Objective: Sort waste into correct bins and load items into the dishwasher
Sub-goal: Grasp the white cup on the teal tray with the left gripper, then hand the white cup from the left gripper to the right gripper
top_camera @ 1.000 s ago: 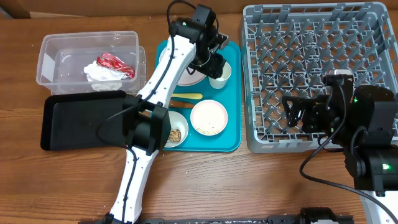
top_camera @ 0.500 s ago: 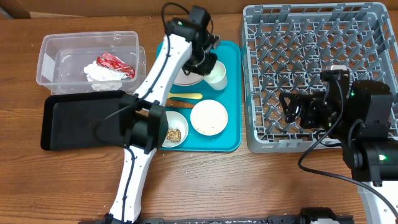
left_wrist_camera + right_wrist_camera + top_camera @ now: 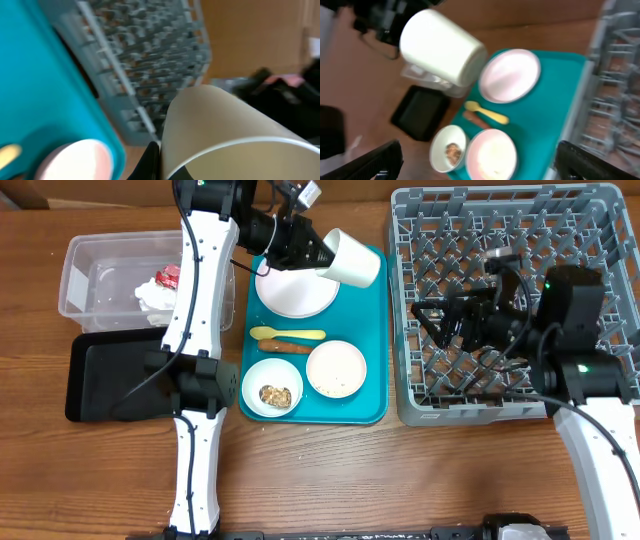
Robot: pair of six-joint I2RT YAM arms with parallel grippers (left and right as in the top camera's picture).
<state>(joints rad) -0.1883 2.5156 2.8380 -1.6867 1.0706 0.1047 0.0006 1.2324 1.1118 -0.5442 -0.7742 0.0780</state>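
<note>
The dishwasher rack (image 3: 455, 275) is on my right gripper's side and my left gripper is holding the white cup by its rim, so next my right gripper takes hold of the cup's base (image 3: 368, 271).
My left gripper (image 3: 320, 252) is shut on the rim of the white cup (image 3: 352, 260), which hangs tilted above the back of the teal tray (image 3: 372, 385). Up close the cup (image 3: 225, 130) fills the left wrist view, a black finger (image 3: 152, 161) pressed to its wall. On the tray lie the plate (image 3: 295, 288), the yellow spoon (image 3: 290, 334), a carrot stick (image 3: 292, 346), a bowl with a brown lump (image 3: 272, 390) and a bowl with rice (image 3: 336, 368). My right gripper (image 3: 432, 320) hovers open over the dishwasher rack (image 3: 520, 240), empty. From its wrist I see the cup (image 3: 442, 47) and the plate (image 3: 510, 75).
The clear tub (image 3: 90, 255) at the left holds a red wrapper (image 3: 168, 275) and a white napkin (image 3: 152, 296). The black tray (image 3: 110, 375) lies in front of it. The left arm's white links run down between the black tray and the teal tray.
The left gripper closed on the cup and lifted it off the tray, tilting it, while the arm swung back and left. The right gripper moved left over the rack.
</note>
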